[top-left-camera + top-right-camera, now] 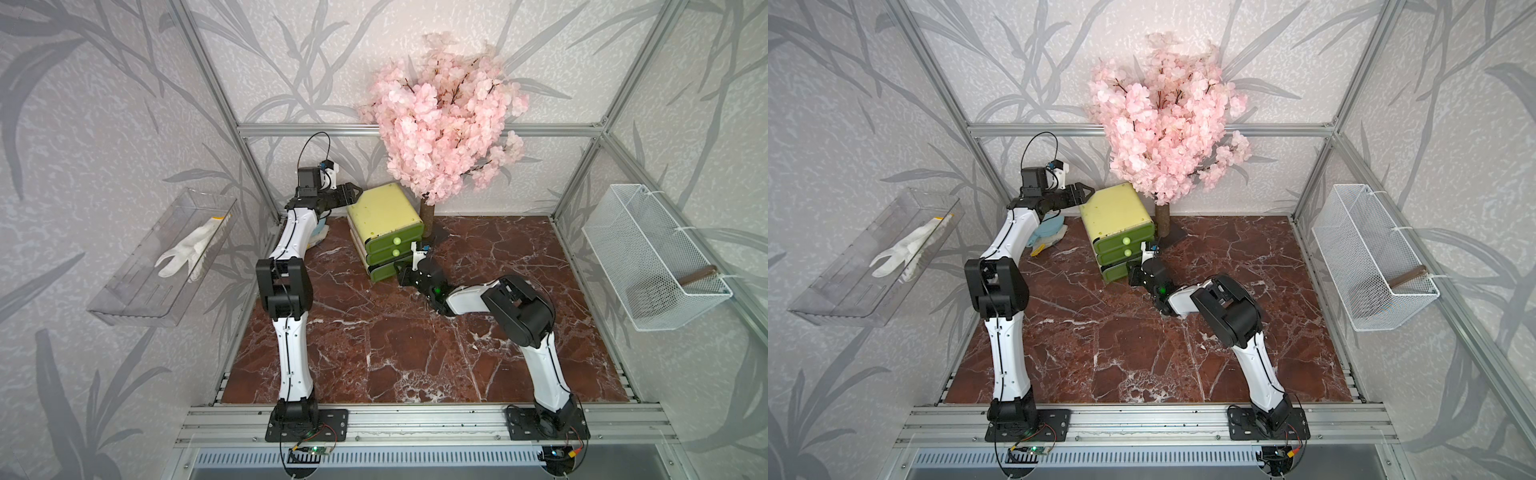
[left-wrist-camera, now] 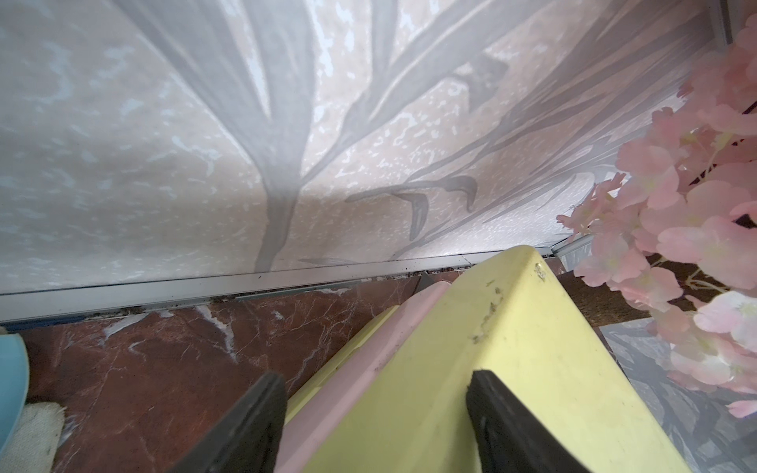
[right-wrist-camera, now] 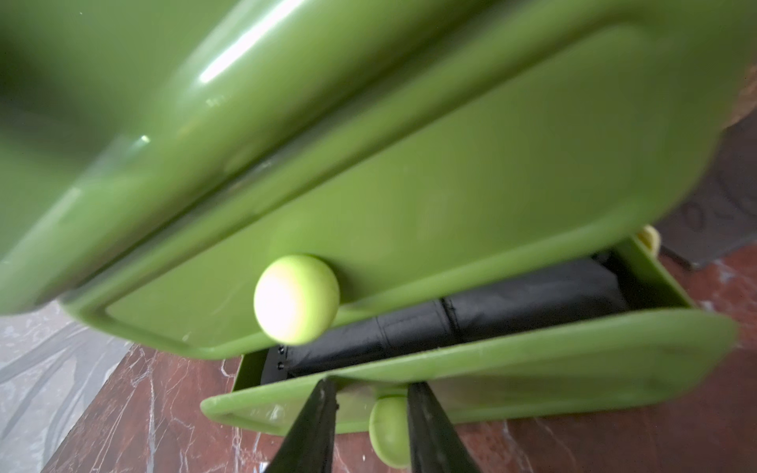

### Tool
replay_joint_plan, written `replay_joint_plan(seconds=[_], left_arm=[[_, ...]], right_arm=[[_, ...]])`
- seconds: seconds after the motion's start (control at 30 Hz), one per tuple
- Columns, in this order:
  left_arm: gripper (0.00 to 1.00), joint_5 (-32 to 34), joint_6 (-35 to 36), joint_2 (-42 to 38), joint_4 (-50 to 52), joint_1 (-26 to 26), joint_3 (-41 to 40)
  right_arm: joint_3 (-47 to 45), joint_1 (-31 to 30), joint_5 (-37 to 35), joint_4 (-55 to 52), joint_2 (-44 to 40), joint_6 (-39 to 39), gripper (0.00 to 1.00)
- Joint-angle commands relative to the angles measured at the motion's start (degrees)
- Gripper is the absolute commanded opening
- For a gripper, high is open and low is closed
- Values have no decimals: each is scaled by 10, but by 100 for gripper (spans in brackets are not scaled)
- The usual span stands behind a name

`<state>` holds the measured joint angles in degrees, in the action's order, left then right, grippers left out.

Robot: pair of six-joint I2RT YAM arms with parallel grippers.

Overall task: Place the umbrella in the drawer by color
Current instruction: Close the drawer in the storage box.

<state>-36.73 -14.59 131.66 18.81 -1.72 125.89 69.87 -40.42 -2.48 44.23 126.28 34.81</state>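
My right gripper is to close the bottom drawer, then move to the cabinet's side (image 1: 414, 209) and help pull the cabinet straight, because the cabinet stands crooked (image 1: 384, 211) near the back wall.
A small cabinet (image 1: 384, 212) (image 1: 1115, 212) with a yellow top and green drawers stands at the back of the table. Its bottom drawer (image 1: 384, 272) (image 3: 532, 352) is pulled partly out. A black folded umbrella (image 3: 491, 319) lies inside it. My right gripper (image 3: 370, 387) (image 1: 404, 273) is at that drawer's front. Its jaws stand either side of the green knob (image 3: 389, 426), with a gap on one side. My left gripper (image 2: 377, 393) (image 1: 353, 193) is open and straddles the cabinet's upper left edge (image 2: 409, 368).
A pink blossom tree (image 1: 444, 124) stands right behind the cabinet. A light blue item with white cloth (image 1: 1048, 230) lies by the left arm. A clear wall tray (image 1: 137, 286) holds a white glove. A white wire basket (image 1: 652, 257) hangs on the right wall.
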Motion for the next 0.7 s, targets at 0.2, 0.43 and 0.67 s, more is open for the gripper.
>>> replay_joint_plan(seconds=[0.2,0.43,0.67], left_arm=[[74,-13,18,2,70,21,-21],[74,-8,21,0,75,29,-23],[74,-7,20,-7,75,30,-21]], right_arm=[[56,1,6,-18,38,14,34],[54,2,7,-6,32,16,36],[-15,2,32,-45,-65,7,38]])
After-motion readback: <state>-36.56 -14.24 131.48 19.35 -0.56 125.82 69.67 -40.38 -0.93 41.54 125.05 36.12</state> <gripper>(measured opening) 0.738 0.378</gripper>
